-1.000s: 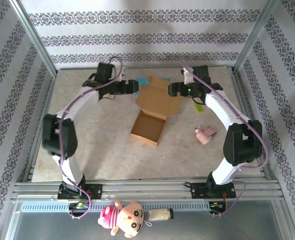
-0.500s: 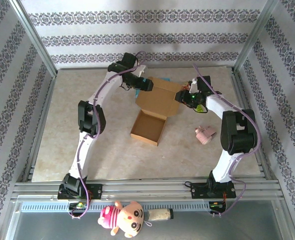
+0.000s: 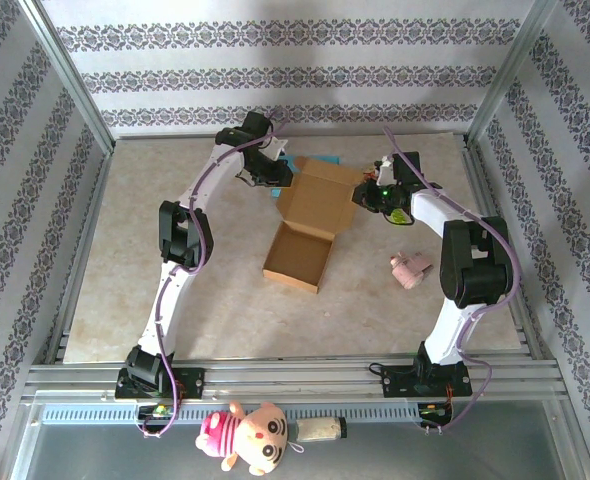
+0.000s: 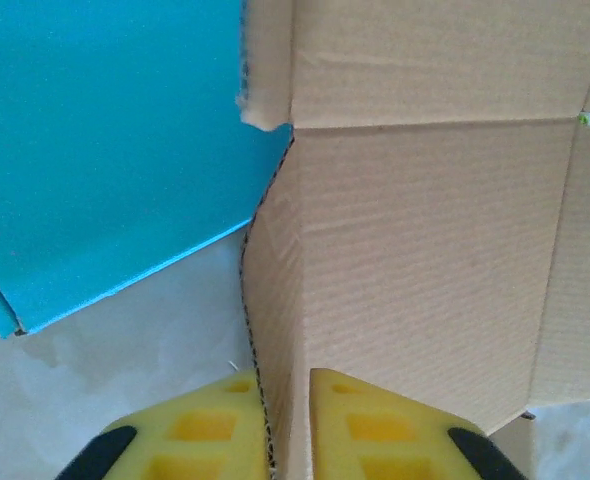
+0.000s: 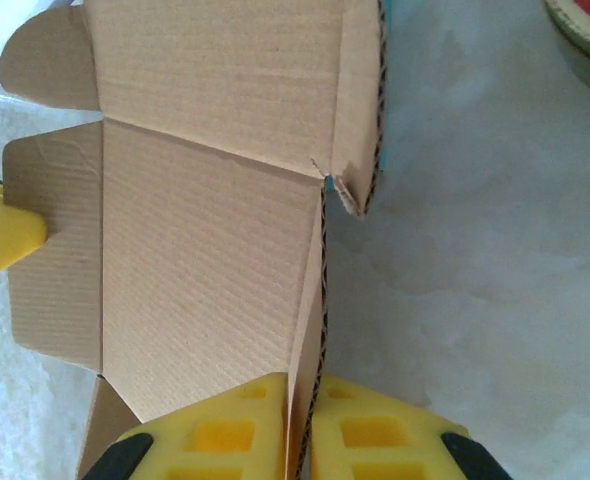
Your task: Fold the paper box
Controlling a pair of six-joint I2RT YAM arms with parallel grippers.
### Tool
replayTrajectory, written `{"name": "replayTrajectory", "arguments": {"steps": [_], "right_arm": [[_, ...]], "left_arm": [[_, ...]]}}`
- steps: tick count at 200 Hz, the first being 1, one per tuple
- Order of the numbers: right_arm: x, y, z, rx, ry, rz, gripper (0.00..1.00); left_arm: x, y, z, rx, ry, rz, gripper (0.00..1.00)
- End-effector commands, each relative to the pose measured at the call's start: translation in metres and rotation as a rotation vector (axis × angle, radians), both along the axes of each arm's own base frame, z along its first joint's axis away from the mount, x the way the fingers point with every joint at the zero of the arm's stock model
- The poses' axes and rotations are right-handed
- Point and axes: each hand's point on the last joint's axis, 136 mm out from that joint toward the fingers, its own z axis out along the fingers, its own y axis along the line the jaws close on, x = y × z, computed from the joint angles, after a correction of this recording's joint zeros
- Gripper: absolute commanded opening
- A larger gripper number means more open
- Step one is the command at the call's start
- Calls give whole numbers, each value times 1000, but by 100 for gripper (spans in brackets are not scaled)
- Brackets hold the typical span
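Next, my right gripper lifts the paper box's lid by its far edge [image 3: 330, 165] and sets the box straight, because the paper box lies crooked [image 3: 300, 257] with its lid over the blue item.
The paper box [image 3: 310, 215] is brown corrugated cardboard, its tray toward me and its open lid lying behind it. My left gripper [image 3: 280, 180] sits at the lid's left edge. In the left wrist view the yellow fingers [image 4: 285, 440] are shut on the lid's raised left side flap [image 4: 275, 300]. My right gripper [image 3: 361, 196] is at the lid's right edge. The right wrist view shows it [image 5: 305, 440] pinching the lid's right side flap [image 5: 315, 300], with the lid panel [image 5: 205, 250] stretching away to the left.
A blue flat item [image 3: 315, 160] lies under the lid's far edge, also seen beside the left flap [image 4: 105, 150]. A small pink toy [image 3: 410, 268] lies on the table to the right. A plush doll [image 3: 250, 438] sits by the near rail.
Both grippers went from open to shut, each closing on a side flap of the lid. The left gripper moved down and in toward the lid, and the lid's side flaps now stand up.
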Motion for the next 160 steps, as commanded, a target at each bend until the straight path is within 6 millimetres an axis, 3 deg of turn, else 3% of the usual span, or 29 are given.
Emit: {"name": "replayTrajectory", "arguments": {"steps": [1,29,65,78,86,95,113,133,160], "right_arm": [[1,17,31,-11,-100,83,10],[-2,31,61,-124,-250,157,10],[-16,31,75,-354,-447,202,21],[-24,28,82,-417,-515,213,33],[-28,24,89,-447,-562,211,49],[-33,20,100,-472,-613,202,59],[-40,14,124,-487,-688,191,67],[-46,13,147,-483,-721,202,82],[-66,45,174,-391,-779,404,94]], "left_arm": [[-7,5,18,-9,-17,-17,3],[-11,7,44,-17,-177,-68,0],[-17,25,76,-2,-639,-78,0],[-27,31,82,-15,-811,-82,0],[-33,33,82,-21,-877,-86,0],[-39,34,81,-30,-920,-106,0],[-43,36,79,-37,-969,-94,0],[-51,39,90,-81,-1081,-69,0],[-65,37,102,-116,-1194,-100,0]]}}
